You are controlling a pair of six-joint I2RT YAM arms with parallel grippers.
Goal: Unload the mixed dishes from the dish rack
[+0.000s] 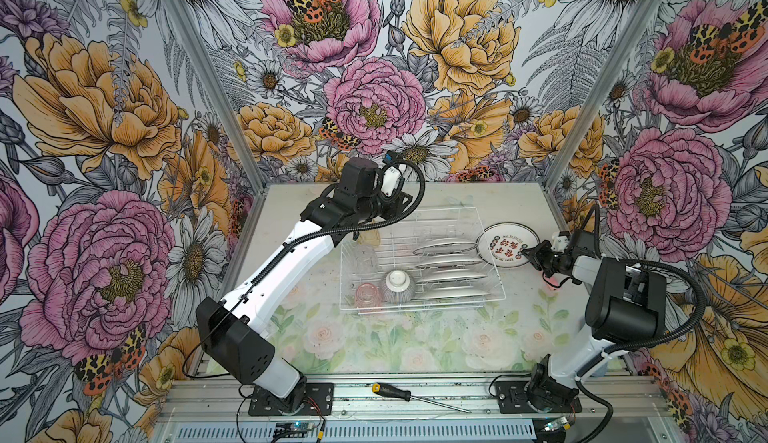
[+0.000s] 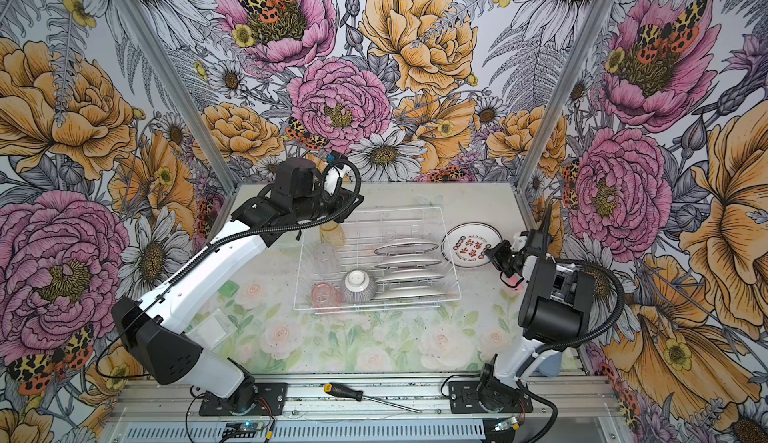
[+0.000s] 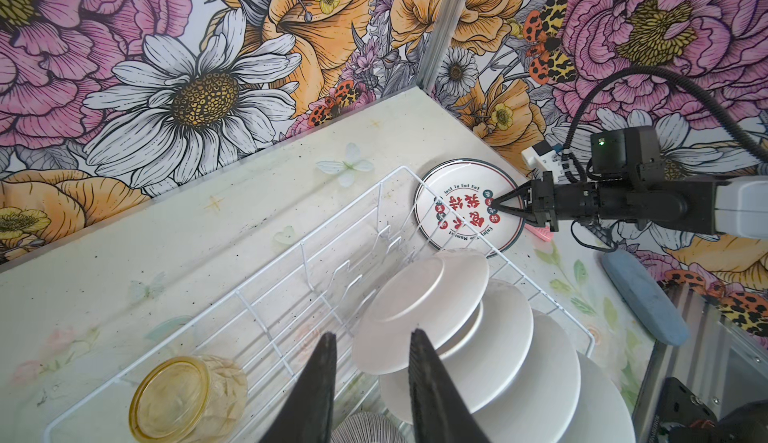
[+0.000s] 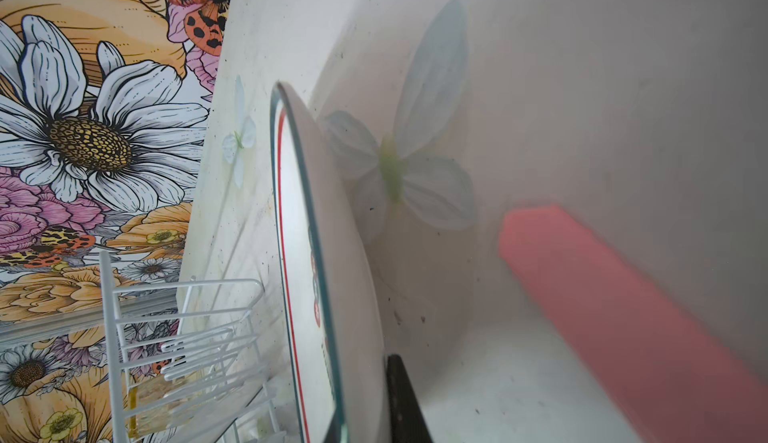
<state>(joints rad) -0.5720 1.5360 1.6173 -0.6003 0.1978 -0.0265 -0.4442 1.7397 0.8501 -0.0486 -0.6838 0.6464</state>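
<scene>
My right gripper is holding the lettered plate (image 1: pixel 481 241) by the edge farthest from the dish rack. It should set the plate down, let go of it, then take the rack's end rim (image 1: pixel 491 252) and move the rack away.
The dish rack (image 1: pixel 395 237) is a white wire basket mid-table, also seen in the left wrist view (image 3: pixel 291 295). Several white plates (image 1: pixel 451 262) (image 3: pixel 490 337) stand on edge in it. Beside them a ribbed bowl (image 1: pixel 398 285) lies upside down, with a pink tumbler (image 1: pixel 368 295), a clear tumbler (image 1: pixel 365 256) and a yellow tumbler (image 3: pixel 183 399). My left gripper (image 3: pixel 372 333) hangs open over the rack with nothing between its fingers. My right gripper (image 1: pixel 524 250) (image 3: pixel 492 203) is shut on the rim of a lettered plate (image 1: pixel 505 243) (image 4: pixel 316 254), just right of the rack.
A pink object (image 1: pixel 552 282) lies on the table under the right wrist. A blue-grey oblong (image 3: pixel 644 299) sits by the right arm's base. A screwdriver (image 1: pixel 415 395) lies on the front rail. Flowered walls close in the back and both sides.
</scene>
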